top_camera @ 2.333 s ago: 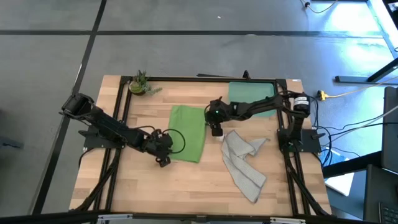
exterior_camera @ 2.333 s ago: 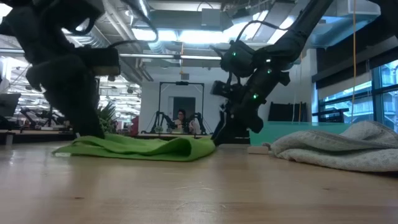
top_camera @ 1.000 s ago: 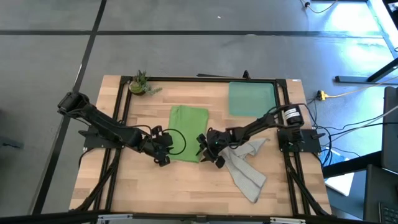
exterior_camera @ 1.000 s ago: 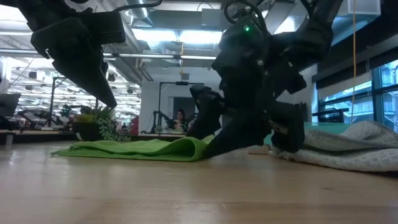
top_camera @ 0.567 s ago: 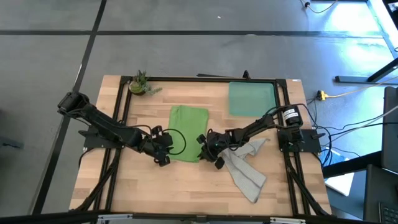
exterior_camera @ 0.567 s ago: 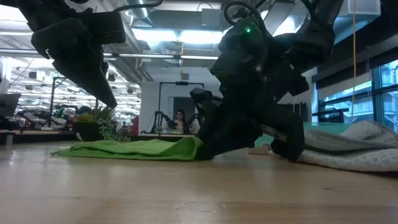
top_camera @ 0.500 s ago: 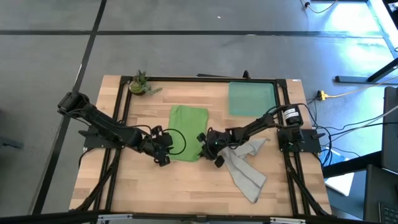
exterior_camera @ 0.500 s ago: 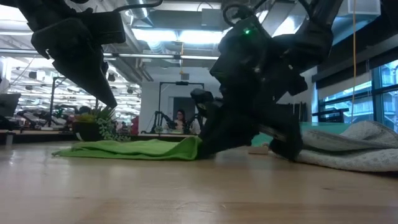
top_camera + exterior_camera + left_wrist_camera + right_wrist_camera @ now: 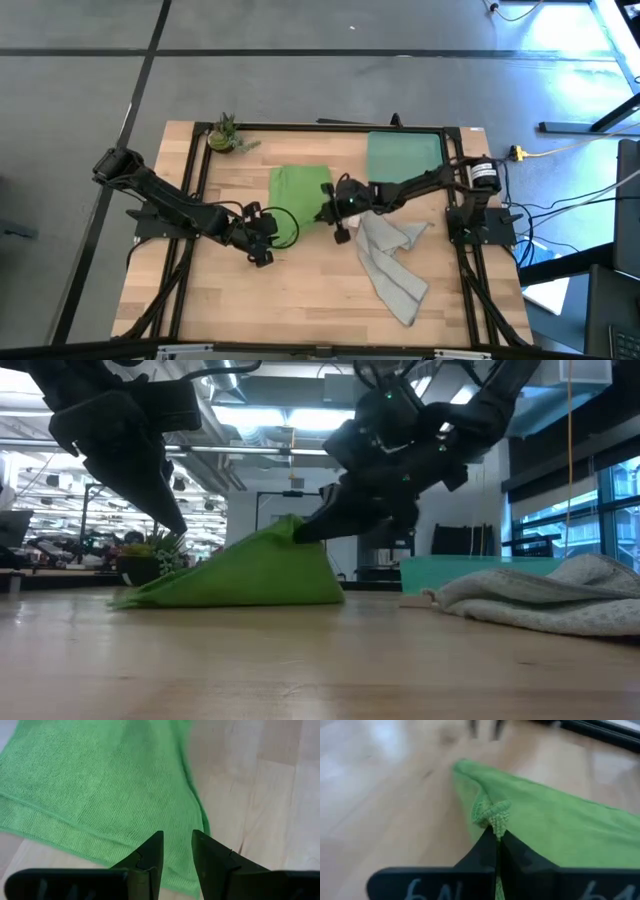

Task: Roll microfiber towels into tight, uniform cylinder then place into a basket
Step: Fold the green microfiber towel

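Note:
My right gripper should keep going toward the towel's far side (image 9: 312, 174) and let go of the fold there, as the green towel's near corner (image 9: 492, 814) is pinched and the towel's far part lies flat.
The lime green towel (image 9: 297, 190) lies on the table's middle with its near right corner raised; in the low view it (image 9: 250, 575) slopes up like a tent from the wood. My right gripper (image 9: 300, 532) is shut on that raised corner. My left gripper (image 9: 268, 240) hovers over the towel's near left edge (image 9: 100, 785), its fingers a narrow gap apart and touching nothing. The grey towel (image 9: 392, 260) lies crumpled on the table at the right. The teal basket (image 9: 405, 158) stands at the far right. My right gripper pinches a bunched bit of the green towel's near right corner (image 9: 491, 815) between its two fingers. The fingers come slanting down from the table's right side. That corner is lifted off the table, and the cloth slopes down from it to the towel's left part (image 9: 150, 595), which lies on the wood.
A small potted plant (image 9: 225, 135) stands at the far left corner. The grey towel (image 9: 540, 600) lies close to the right of the green one. A black frame (image 9: 300, 127) runs round the table's edges. Bare wood (image 9: 290, 300) shows along the near side.
My right gripper has shut on the green towel's near right corner, then risen and gone toward the far edge with it, rolling its wrist. That corner has come up off the table into a tent shape, while the towel's left part has stayed flat.

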Robot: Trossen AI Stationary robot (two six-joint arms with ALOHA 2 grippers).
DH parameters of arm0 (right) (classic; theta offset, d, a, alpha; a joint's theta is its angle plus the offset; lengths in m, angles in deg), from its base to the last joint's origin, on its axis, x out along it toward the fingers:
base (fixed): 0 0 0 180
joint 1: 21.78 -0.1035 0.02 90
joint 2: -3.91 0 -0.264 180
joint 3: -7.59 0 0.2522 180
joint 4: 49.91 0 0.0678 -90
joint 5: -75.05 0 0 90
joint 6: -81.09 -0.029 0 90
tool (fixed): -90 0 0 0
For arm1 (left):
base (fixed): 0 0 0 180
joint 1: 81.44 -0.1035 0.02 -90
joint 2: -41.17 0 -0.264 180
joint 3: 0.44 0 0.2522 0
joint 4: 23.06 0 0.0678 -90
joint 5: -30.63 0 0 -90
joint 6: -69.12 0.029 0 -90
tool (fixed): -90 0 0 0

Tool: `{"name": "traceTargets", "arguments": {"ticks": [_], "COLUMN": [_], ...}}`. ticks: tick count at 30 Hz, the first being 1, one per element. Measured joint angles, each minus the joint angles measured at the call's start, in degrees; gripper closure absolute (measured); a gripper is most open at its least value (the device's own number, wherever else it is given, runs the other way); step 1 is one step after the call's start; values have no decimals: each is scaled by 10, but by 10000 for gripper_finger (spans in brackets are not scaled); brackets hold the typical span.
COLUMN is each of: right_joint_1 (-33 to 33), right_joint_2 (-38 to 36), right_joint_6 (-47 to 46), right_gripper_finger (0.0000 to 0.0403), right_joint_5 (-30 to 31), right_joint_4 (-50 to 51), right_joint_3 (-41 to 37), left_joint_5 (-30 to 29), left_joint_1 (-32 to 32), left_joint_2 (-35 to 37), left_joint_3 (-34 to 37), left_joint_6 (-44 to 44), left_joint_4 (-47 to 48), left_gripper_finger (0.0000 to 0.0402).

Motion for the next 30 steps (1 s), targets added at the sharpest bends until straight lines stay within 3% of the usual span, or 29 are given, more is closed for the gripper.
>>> {"name": "traceTargets", "arguments": {"ticks": [8,16,30], "right_joint_1": [61,103,129], "right_joint_2": [0,0,10], "right_joint_6": [-82,-150,-183], "right_gripper_finger": [399,400,385], "right_joint_5": [64,168,170], "right_joint_4": [-37,-33,-18], "right_joint_3": [0,0,0], "left_joint_5": [0,0,0], "left_joint_1": [0,0,0], "left_joint_2": [0,0,0], "left_joint_3": [0,0,0], "left_joint_6": [0,0,-3], "left_joint_4": [3,3,3], "left_gripper_finger": [305,305,305]}}
